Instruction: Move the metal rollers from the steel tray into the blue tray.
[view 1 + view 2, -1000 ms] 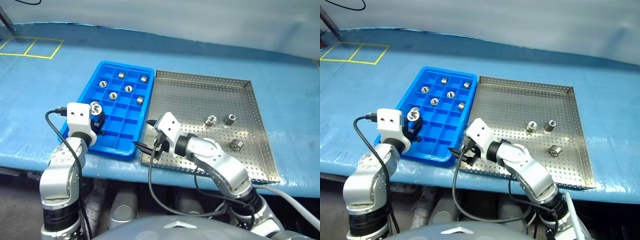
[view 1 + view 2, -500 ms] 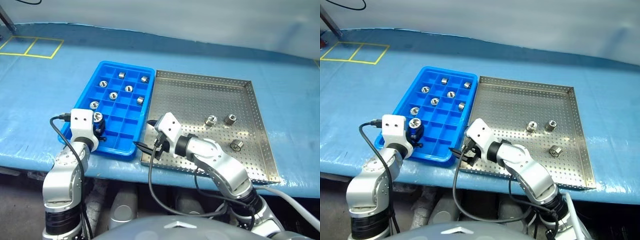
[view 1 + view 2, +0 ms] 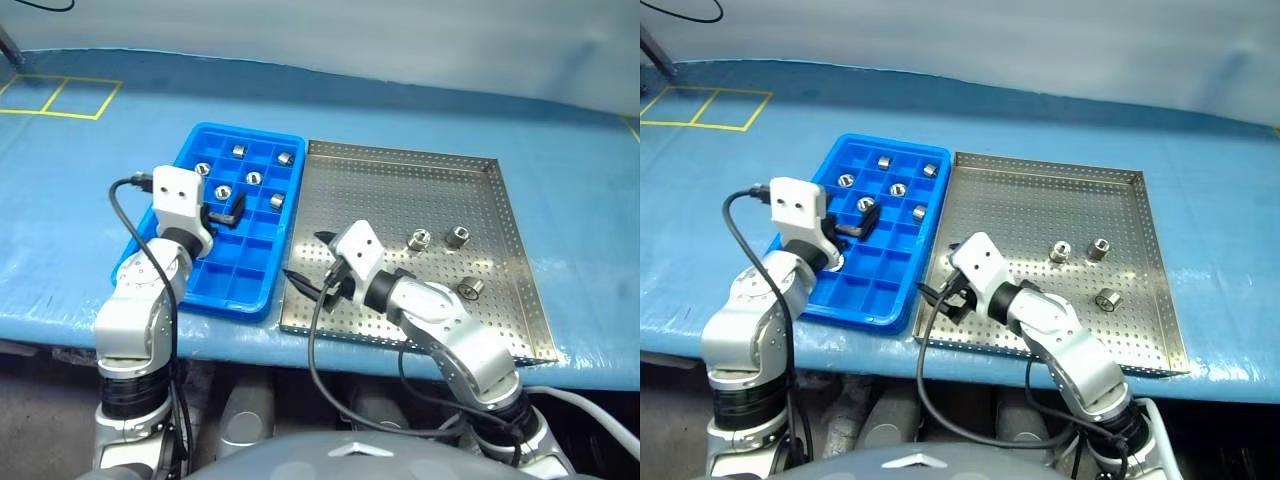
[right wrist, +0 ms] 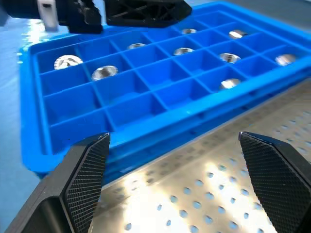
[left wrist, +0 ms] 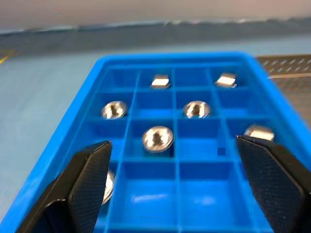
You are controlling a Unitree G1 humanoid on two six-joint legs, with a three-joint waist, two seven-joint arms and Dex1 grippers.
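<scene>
I expect a hollow cup with a post inside it, since the metal roller's upturned side (image 3: pixel 419 241) has a bright rim (image 3: pixel 421 236) around a darker centre.
The blue tray (image 3: pixel 232 304) lies left of the steel tray (image 3: pixel 400 190) and touches it. Several metal rollers (image 5: pixel 158 138) sit in the blue tray's far and middle compartments. Three rollers rest on the steel tray: two side by side (image 3: pixel 418 239) (image 3: pixel 459 237) and one nearer the front rim (image 3: pixel 472 289). My left gripper (image 3: pixel 228 213) hovers open over the middle of the blue tray, with nothing between its fingers (image 5: pixel 92 179). My right gripper (image 3: pixel 310 260) is open and empty over the steel tray's near left corner, facing the blue tray.
Both trays sit on a table with a blue cover (image 3: pixel 400 110), close to its front edge. Yellow tape squares (image 3: pixel 60 97) mark the far left. Black cables loop from both wrists.
My left gripper has opened and moved up and right, from the blue tray's near left corner to over its middle. The right gripper has shifted a little to the right.
</scene>
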